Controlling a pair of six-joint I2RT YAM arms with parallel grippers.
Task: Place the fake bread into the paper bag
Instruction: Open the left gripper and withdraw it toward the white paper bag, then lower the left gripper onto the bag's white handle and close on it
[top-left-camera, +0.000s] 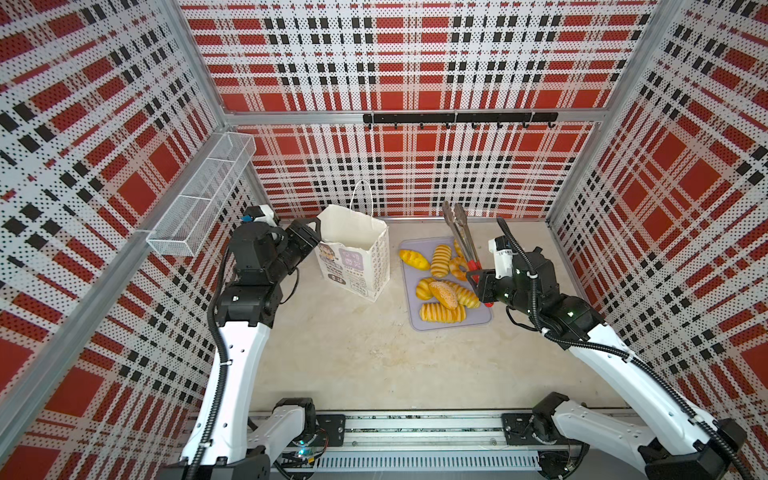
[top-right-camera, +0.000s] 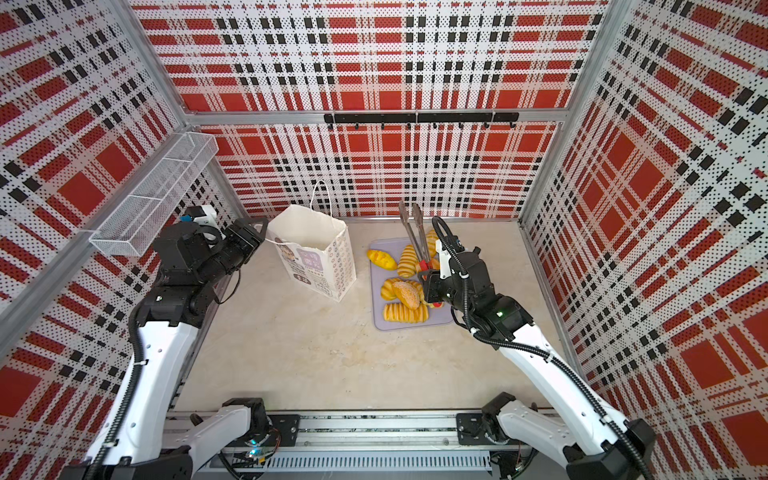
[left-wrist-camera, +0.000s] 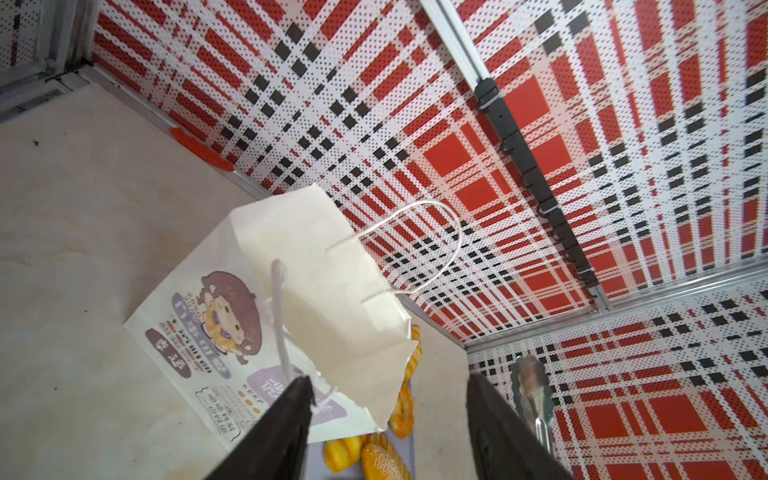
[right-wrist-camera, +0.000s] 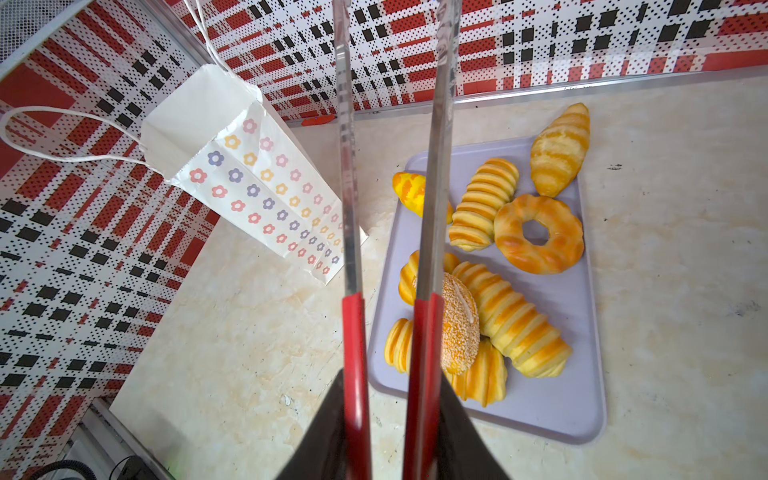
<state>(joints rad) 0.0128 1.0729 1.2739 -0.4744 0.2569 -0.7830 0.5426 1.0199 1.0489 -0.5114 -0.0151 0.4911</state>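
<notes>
My left gripper is touching the near cord handle with a finger, so it should back away and bring the handle (left-wrist-camera: 278, 280) in between its open fingers before it closes.
The white paper bag (top-left-camera: 353, 257) (top-right-camera: 316, 257) (left-wrist-camera: 316, 270) (right-wrist-camera: 232, 166) stands upright and open-mouthed at the back of the table. My left gripper (top-left-camera: 313, 235) (top-right-camera: 257, 232) (left-wrist-camera: 389, 377) is open at the bag's left upper rim, one finger against the near cord handle. The fake bread lies on a lilac tray (top-left-camera: 478, 320) (top-right-camera: 440, 322) (right-wrist-camera: 561, 395) right of the bag: a sesame bun (top-left-camera: 442, 293) (right-wrist-camera: 457, 328), a ring donut (right-wrist-camera: 539, 235), a croissant (right-wrist-camera: 561, 149) and ridged loaves (top-left-camera: 442, 312). My right gripper (top-left-camera: 478, 282) (top-right-camera: 430, 282) (right-wrist-camera: 392, 376) is shut on red-handled metal tongs (top-left-camera: 461, 237) (right-wrist-camera: 347, 166), whose arms stand apart and whose tips hold nothing.
A white wire basket (top-left-camera: 203, 199) hangs on the left wall above my left arm. A black hook rail (top-left-camera: 457, 118) runs along the back wall. Plaid walls close in three sides. A small orange piece (left-wrist-camera: 203, 151) lies at the back wall's foot.
</notes>
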